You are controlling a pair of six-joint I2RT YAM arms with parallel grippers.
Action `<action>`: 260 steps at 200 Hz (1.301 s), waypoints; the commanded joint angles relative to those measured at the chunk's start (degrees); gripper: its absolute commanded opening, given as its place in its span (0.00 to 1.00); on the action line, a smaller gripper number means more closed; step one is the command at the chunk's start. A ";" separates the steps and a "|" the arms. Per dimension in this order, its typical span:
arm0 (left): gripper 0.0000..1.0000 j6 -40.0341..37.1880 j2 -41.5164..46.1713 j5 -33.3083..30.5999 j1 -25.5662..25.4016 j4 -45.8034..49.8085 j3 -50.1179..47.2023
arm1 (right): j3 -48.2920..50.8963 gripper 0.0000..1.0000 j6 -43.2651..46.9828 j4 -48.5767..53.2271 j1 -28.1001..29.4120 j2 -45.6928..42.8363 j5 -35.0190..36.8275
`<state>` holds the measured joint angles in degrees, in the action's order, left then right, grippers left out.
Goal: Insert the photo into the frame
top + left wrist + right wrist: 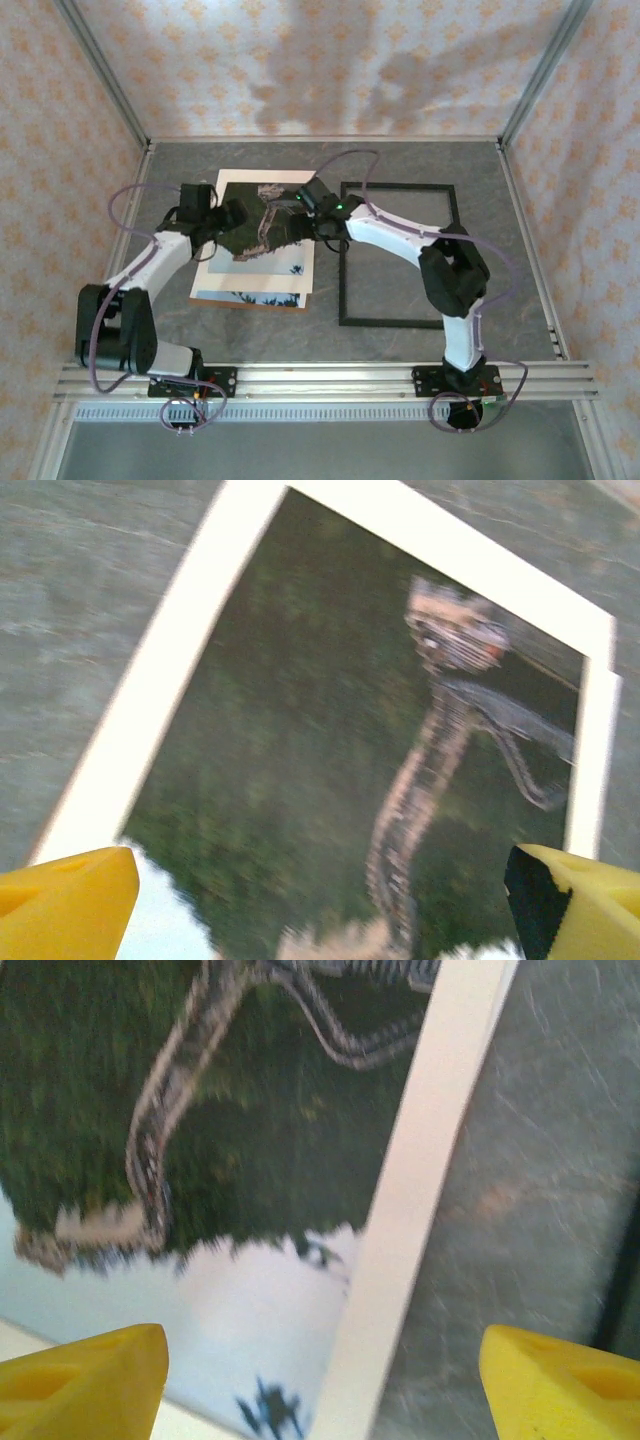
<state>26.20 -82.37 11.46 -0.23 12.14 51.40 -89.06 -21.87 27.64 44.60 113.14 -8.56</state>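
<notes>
My left gripper is above the photo's dark green hill (242,236), so next I pull it back to the photo's white border (207,247) nearest its arm and straddle that border.
The photo (266,258), a print with a white border, a dark green hill and a winding wall, lies flat on a stack of sheets left of centre. The empty black frame (395,322) lies on the table just right of it. My left gripper (238,222) hovers over the photo's left half and my right gripper (302,216) over its right half. In the left wrist view the photo (300,740) lies below my open gripper (320,920), whose yellow fingertips (65,905) hold nothing. My right gripper (320,1390) is open above the photo's right border (430,1210).
Under the photo another pale print (250,296) sticks out toward the near edge, with a thin brown edge (250,305) below it. The grey table (540,1180) is bare between stack and frame. Patterned walls enclose the table on three sides.
</notes>
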 commanded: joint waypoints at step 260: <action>0.78 -11.88 -30.21 13.60 8.37 10.96 19.87 | -11.84 0.67 -13.54 -1.36 -2.26 16.16 -0.16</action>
<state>14.83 -110.78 21.63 9.10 23.86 72.07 -100.03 -35.55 29.65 42.68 128.79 -6.02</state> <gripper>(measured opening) 0.795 0.688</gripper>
